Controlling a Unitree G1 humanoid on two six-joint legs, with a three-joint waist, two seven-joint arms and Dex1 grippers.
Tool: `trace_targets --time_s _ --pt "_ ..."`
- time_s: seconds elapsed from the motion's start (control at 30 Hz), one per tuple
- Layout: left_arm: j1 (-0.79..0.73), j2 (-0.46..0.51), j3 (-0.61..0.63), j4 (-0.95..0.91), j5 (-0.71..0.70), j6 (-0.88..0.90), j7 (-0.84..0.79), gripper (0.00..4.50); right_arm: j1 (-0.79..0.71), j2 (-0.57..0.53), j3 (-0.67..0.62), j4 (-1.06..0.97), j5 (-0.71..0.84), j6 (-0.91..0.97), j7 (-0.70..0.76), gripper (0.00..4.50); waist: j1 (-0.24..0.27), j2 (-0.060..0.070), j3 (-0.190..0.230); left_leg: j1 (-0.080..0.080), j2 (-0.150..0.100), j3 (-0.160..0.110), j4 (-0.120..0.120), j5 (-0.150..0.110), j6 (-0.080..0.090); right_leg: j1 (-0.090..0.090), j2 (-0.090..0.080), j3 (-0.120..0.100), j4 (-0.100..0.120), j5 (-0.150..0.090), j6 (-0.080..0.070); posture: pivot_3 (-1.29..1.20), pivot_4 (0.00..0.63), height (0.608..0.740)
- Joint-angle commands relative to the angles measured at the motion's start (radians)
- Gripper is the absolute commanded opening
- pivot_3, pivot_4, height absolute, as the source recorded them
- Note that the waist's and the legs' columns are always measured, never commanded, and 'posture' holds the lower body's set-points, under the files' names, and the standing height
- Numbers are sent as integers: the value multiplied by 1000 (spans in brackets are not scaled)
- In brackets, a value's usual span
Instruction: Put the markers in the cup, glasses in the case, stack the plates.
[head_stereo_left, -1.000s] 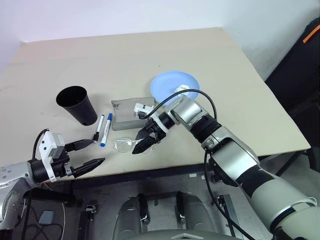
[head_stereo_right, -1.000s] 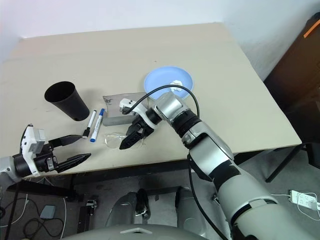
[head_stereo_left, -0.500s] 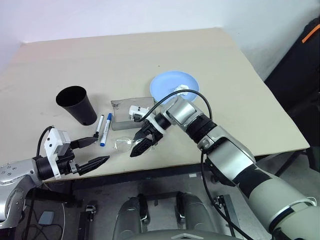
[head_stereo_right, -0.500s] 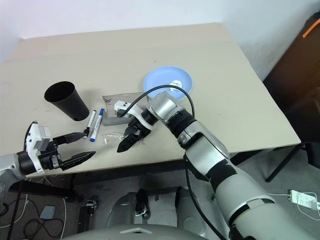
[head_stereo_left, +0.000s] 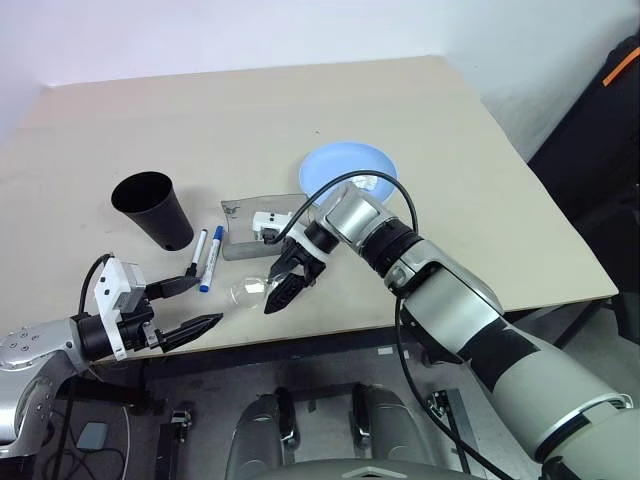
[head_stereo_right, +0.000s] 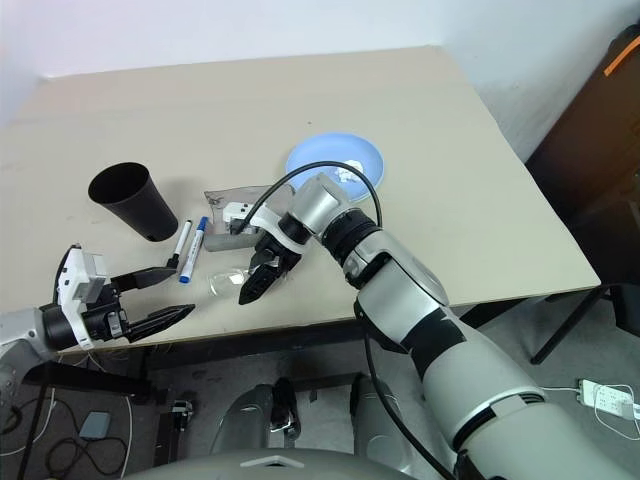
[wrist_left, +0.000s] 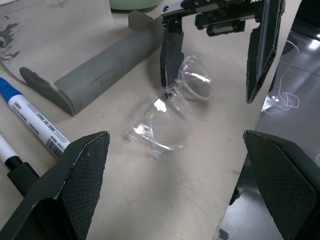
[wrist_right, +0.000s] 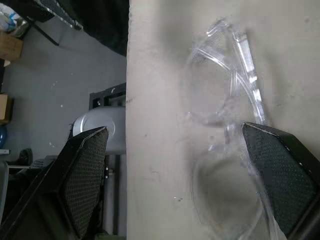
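Observation:
My gripper will carry the clear-framed glasses (head_stereo_left: 248, 292), which should stay folded and fit inside the grey case, since the arms lie folded (wrist_right: 251, 75) along the lenses.
The clear-framed glasses (head_stereo_left: 250, 290) lie near the table's front edge, just in front of the grey case (head_stereo_left: 243, 243). My right gripper (head_stereo_left: 278, 288) is open and points down and to the front-left over the glasses. The left wrist view shows one of its fingers (wrist_left: 170, 55) touching the glasses (wrist_left: 170, 115) and the other standing apart. My left gripper (head_stereo_left: 202, 300) is open and empty at the front edge, left of the glasses. A black-capped marker (head_stereo_left: 197, 254) and a blue-capped marker (head_stereo_left: 212, 258) lie side by side between the black cup (head_stereo_left: 155, 208) and the case. A light blue plate (head_stereo_left: 335, 165) sits behind my right arm.
A small white paper wad (head_stereo_left: 368, 180) rests in the blue plate. The table's front edge (head_stereo_left: 330, 335) runs close below the glasses. A dark object with an orange strap (head_stereo_left: 620, 70) stands beyond the table's right side. Bare tabletop stretches behind the cup and plate.
My right wrist has turned and its fingers have shifted a little left along the glasses, which now look slightly tipped. My left gripper has moved a little right, toward the glasses.

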Motion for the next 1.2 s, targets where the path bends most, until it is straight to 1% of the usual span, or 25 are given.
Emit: trace_targets --time_s 0.03,0.07,0.1,0.37,0.47,0.6,0.83,0.97,1.03,1.13,1.17,1.2 --pt "13 0 10 -7 6 -30 -8 4500 -44 18 -36 12 -2 -24 24 4103 0 0 0 0 0 0 0 0 0 0 0 0 0 0 0 0 150 711" --pt "15 -1 11 0 8 -35 -12 4500 -47 21 -40 16 -3 -28 26 3867 0 0 0 0 0 0 0 0 0 0 0 0 0 0 0 0 150 711" --pt "16 -2 13 4 10 -39 -14 4500 -50 23 -43 21 -6 -31 27 3536 0 0 0 0 0 0 0 0 0 0 0 0 0 0 0 0 150 711" --pt "26 -6 9 48 25 -84 -37 4500 -52 35 -46 34 -37 -63 33 725 0 0 0 0 1 0 0 0 0 -1 0 0 0 0 0 0 150 711" --pt "29 -9 7 67 32 -105 -45 4500 -53 40 -48 39 -47 -69 30 725 0 0 0 0 1 0 0 0 0 -1 0 0 0 0 0 0 150 711" --pt "33 -13 2 85 41 -127 -53 4500 -49 41 -44 42 -66 -89 23 40 0 0 0 0 1 0 0 0 0 -1 0 0 0 0 0 0 150 711" --pt "29 -14 -3 106 48 -148 -60 4500 -56 33 -61 37 -73 -99 24 40 0 0 0 0 1 0 -1 0 0 -2 0 0 0 0 0 0 150 711" --pt "25 -14 -5 117 49 -156 -64 4500 -82 7 -104 0 -47 -97 43 40 0 0 0 -1 1 0 -1 0 0 -2 0 0 0 0 0 0 150 711" --pt "24 -15 -4 119 49 -157 -65 4500 -99 -20 -151 -39 -3 -89 79 40 0 -1 0 -1 1 1 -1 0 0 -2 0 0 0 0 0 0 150 711" --pt "20 -14 -5 123 49 -156 -65 4500 -104 -86 -177 -126 148 -77 93 40 1 -3 1 -1 1 0 -1 0 0 -2 -1 0 0 0 0 0 150 711" --pt "17 -13 -6 124 50 -155 -65 4500 -107 -101 -180 -136 174 -80 93 40 0 -3 1 -1 1 0 -1 0 0 -2 -1 0 -1 0 0 0 150 711" --pt "16 -14 -8 122 50 -153 -63 4500 -122 -101 -217 -103 170 -104 79 40 0 -3 1 -1 1 0 -1 0 0 -2 -1 0 -1 0 0 0 150 711"
